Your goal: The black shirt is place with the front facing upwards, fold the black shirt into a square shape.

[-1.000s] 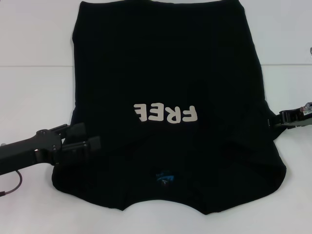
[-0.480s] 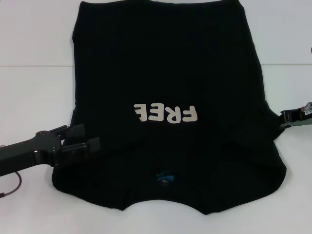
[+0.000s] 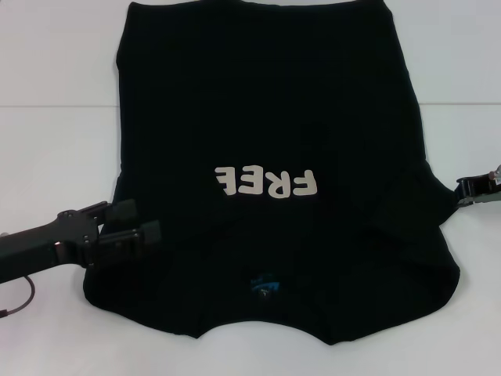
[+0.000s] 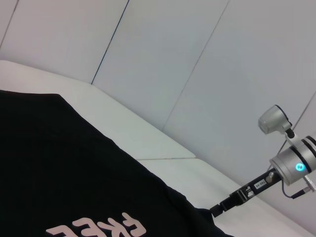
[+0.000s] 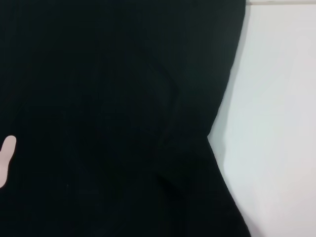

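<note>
Next, I open my right gripper, since it has only the tip of the black shirt's side corner (image 3: 452,204), then reach farther in over that corner (image 3: 435,196) and grip deeper.
The black shirt (image 3: 266,102) lies flat on the white table (image 3: 55,172), front up, with its sleeves tucked in. Its white "FREE" lettering (image 3: 266,182) reads upside down from the head view, and the blue neck label (image 3: 264,286) is on my near side. My left gripper (image 3: 133,222) is open over the shirt's left edge, below the lettering. My right gripper (image 3: 462,189) is at the shirt's right edge, level with the lettering, and also shows far off in the left wrist view (image 4: 219,208). The right wrist view shows the shirt (image 5: 98,98), with bare table to its right.
A seam (image 3: 55,107) runs across the table behind the left arm. A thin cable loop (image 3: 19,298) hangs under the left arm near the front left. Bare table (image 5: 276,98) shows beside the shirt's right edge. White wall panels (image 4: 163,59) stand behind the table.
My right gripper has drawn back a little to the right, and is closing on the shirt's edge. The left gripper and the shirt have stayed in place.
</note>
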`<state>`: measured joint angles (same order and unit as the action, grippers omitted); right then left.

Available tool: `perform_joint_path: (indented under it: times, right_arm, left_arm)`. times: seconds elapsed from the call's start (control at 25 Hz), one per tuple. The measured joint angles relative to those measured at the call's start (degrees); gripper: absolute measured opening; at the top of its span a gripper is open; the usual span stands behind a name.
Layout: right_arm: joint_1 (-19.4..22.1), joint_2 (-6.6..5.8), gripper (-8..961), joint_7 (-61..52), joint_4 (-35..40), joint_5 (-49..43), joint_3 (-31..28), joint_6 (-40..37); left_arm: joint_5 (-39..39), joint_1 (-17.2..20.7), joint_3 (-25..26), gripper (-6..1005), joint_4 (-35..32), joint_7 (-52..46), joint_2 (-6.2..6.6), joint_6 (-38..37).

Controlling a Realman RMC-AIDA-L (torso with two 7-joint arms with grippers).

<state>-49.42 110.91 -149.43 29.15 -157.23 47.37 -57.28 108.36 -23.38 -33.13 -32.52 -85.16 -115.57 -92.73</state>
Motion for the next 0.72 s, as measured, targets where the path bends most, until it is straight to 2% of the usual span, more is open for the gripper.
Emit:
perform_joint_path:
  times: [0.4, 0.72]
  right_arm:
    - [-0.1, -0.12, 20, -0.1, 0.5, 0.0, -0.1, -0.7]
    - [0.5, -0.44, 60, -0.1, 3.3, 0.1, -0.6, -2.2]
  left_arm:
    - [0.0, 0.0, 0.0, 906, 0.0, 0.0, 0.0, 0.0]
    - [0.0, 0.0, 0.0, 905, 0.0, 0.0, 0.0, 0.0]
